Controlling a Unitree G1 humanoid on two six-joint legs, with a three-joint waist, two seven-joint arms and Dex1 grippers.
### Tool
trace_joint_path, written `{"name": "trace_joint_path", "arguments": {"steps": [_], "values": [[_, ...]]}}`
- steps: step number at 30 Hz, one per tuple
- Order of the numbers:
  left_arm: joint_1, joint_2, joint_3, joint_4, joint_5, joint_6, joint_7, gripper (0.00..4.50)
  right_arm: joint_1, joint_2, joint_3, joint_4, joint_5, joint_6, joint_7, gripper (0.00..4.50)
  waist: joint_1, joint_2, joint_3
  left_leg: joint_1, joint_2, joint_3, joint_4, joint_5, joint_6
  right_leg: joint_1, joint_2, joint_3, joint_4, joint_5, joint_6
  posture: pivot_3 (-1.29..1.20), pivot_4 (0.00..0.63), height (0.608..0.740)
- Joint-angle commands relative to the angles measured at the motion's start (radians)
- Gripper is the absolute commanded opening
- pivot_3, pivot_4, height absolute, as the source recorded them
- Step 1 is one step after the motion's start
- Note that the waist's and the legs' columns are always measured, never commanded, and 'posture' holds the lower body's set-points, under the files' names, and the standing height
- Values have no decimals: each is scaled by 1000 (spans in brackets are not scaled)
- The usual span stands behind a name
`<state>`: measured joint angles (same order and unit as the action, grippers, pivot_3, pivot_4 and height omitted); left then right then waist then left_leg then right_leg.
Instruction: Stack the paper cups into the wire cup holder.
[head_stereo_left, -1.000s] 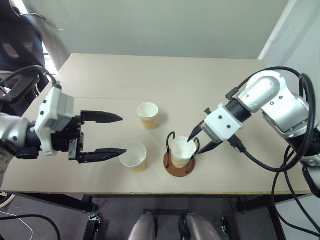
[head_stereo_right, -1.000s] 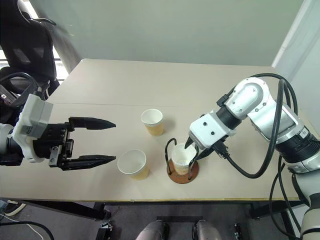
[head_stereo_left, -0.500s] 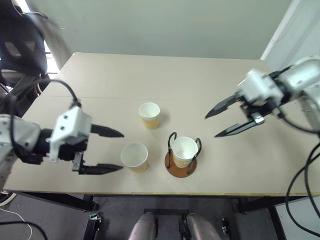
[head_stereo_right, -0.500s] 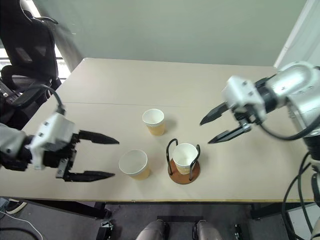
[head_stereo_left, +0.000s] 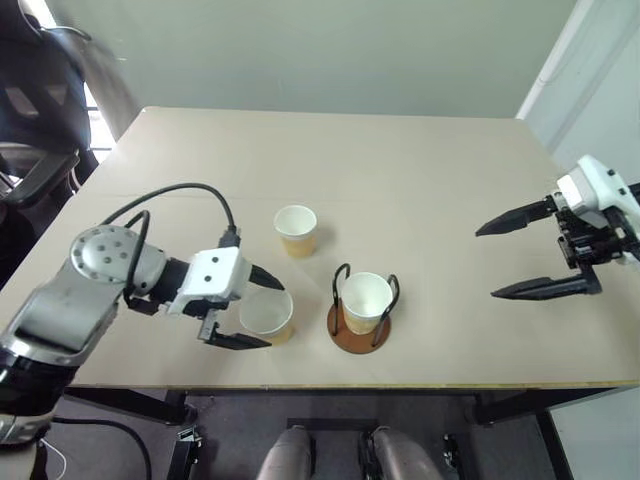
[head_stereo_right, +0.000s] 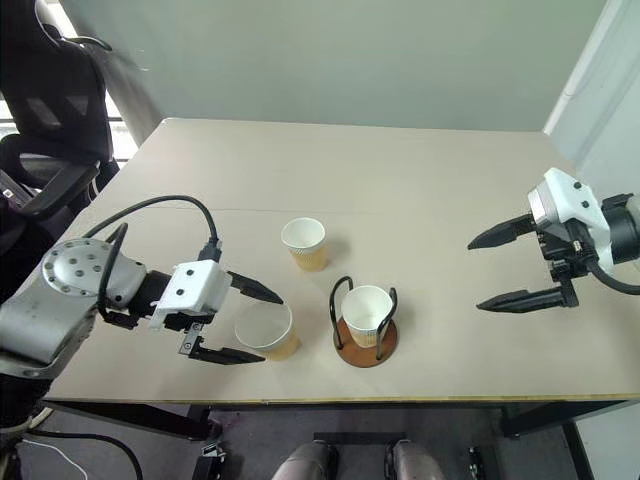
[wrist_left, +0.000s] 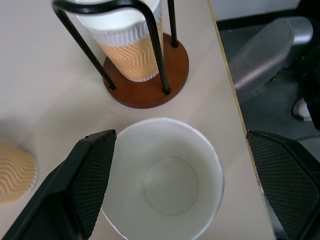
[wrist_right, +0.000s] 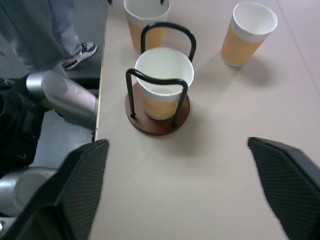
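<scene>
My left gripper straddles the near cup (head_stereo_left: 267, 318), where the holder's loops are clear of its fingers. I should next pinch the cup's rim on the side toward my left arm, with a finger inside.
Three tan paper cups stand upright on the table. One cup (head_stereo_left: 366, 298) sits inside the wire cup holder (head_stereo_left: 357, 332), whose black loops rise from a reddish-brown base. Just left of the holder a second cup (head_stereo_left: 266, 312) stands between the fingers of my left gripper (head_stereo_left: 275, 313), which is open and straddles it; the wrist view shows this cup (wrist_left: 167, 185) with one finger (wrist_left: 85, 175) close beside its rim and the other finger apart. Farther back is the third cup (head_stereo_left: 296, 229). My right gripper (head_stereo_left: 486, 264) hangs open and empty, well to the right of the holder.
The table's front edge (head_stereo_left: 400, 384) runs close in front of the holder and the near cup. A black chair (head_stereo_right: 60, 90) stands off the table's far left corner. A person's shoe (wrist_right: 82, 49) shows on the floor beyond the front edge.
My right gripper has let go of the cup in the holder, pulled away to the right and opened wider. My left gripper has dropped and moved in around the near cup.
</scene>
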<state>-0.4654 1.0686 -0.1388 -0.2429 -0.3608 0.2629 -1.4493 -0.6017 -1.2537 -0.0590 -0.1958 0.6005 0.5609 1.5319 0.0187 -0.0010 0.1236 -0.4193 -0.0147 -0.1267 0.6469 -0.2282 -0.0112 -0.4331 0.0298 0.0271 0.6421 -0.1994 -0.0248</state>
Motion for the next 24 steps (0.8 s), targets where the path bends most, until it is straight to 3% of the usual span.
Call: {"name": "trace_joint_path", "arguments": {"steps": [1, 13, 21, 24], "values": [[-36, -22, -23, 44, 38, -62, -37, 4500, 28, -40, -121, -49, 32, 25, -22, 4448, 1, 0, 0, 0, 0, 0, 0, 0, 0, 0, 0, 0, 0, 0, 1, 0, 150, 740], [-133, -59, -51, 123, 51, -99, -144, 4500, 103, -70, -220, -118, 51, 65, -69, 4448, 3, 0, 0, -1, -1, 0, 1, -3, 4, 2, 0, 1, -1, -2, 8, 0, 150, 740], [-166, 45, -11, 69, -14, -40, -165, 4500, 110, -71, -183, -102, 16, 36, -88, 4448, 3, 0, 0, 0, -1, 0, 2, -4, 6, 3, 0, 2, -1, -3, 10, 0, 150, 740], [-176, 120, -3, 6, -103, 26, -165, 4500, 100, -66, -161, -95, 3, 26, -95, 4448, 2, 0, 0, 0, -1, 0, 2, -4, 7, 3, 0, 1, -2, -3, 10, 0, 150, 740]]}}
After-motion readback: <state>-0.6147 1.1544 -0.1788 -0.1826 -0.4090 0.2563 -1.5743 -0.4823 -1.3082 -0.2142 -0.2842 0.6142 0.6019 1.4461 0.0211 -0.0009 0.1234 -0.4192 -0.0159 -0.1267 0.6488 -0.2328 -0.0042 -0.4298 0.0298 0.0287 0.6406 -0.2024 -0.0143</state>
